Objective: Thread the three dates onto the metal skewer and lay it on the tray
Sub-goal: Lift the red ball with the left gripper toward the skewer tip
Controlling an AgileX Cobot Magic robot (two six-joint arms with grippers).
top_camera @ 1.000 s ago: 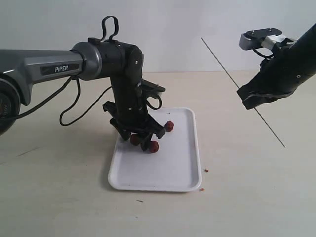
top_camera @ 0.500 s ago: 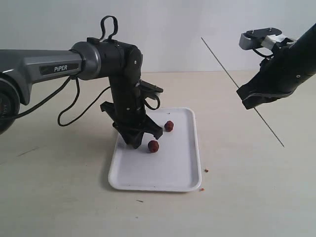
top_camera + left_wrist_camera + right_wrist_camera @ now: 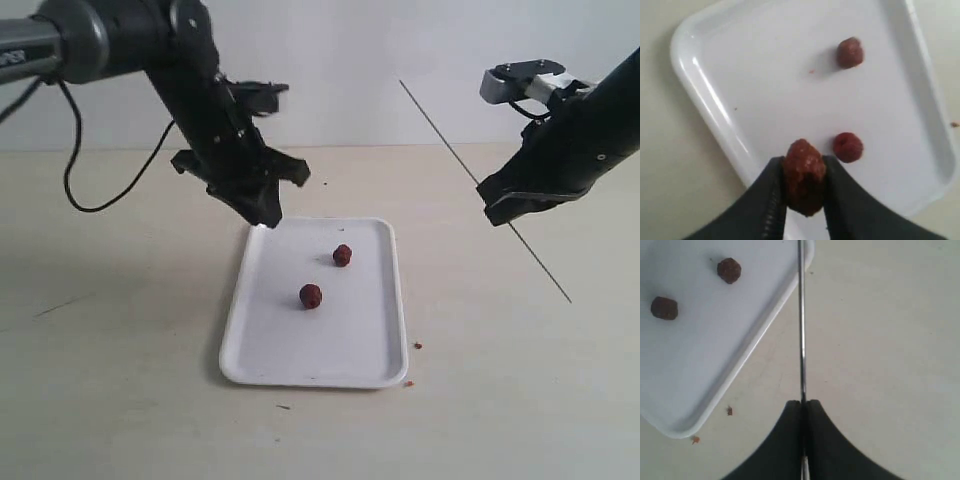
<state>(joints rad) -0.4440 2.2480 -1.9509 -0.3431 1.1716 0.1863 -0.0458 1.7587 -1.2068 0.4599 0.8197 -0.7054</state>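
Note:
The skewer's tip [image 3: 401, 82] points up at a slant past the date, which is held downward. My right gripper should lower the skewer's tip while my left gripper turns the date to face it [image 3: 804, 177].
Two dates [image 3: 342, 255] [image 3: 311, 296] lie on the white tray [image 3: 385, 360]. The third date [image 3: 804, 172] is pinched between the fingers of my left gripper [image 3: 805, 172], which is shut on it. In the exterior view that left gripper [image 3: 264, 216] hangs above the tray's far left corner, and the held date is hidden there. My right gripper [image 3: 804, 404] is shut on the metal skewer [image 3: 801, 330]. The skewer [image 3: 445, 140] slants through the air to the right of the tray, its upper end pointing left, with the right gripper [image 3: 503, 212] round its lower half.
Tiny reddish crumbs [image 3: 418, 346] [image 3: 408, 383] lie on the beige table beside the tray's near right corner. A black cable [image 3: 120, 195] trails from the left arm at the back left. A pale wall stands behind the table.
My left gripper closed on one date on the tray and lifted it up and towards the tray's far left corner. The skewer shifted slightly left.

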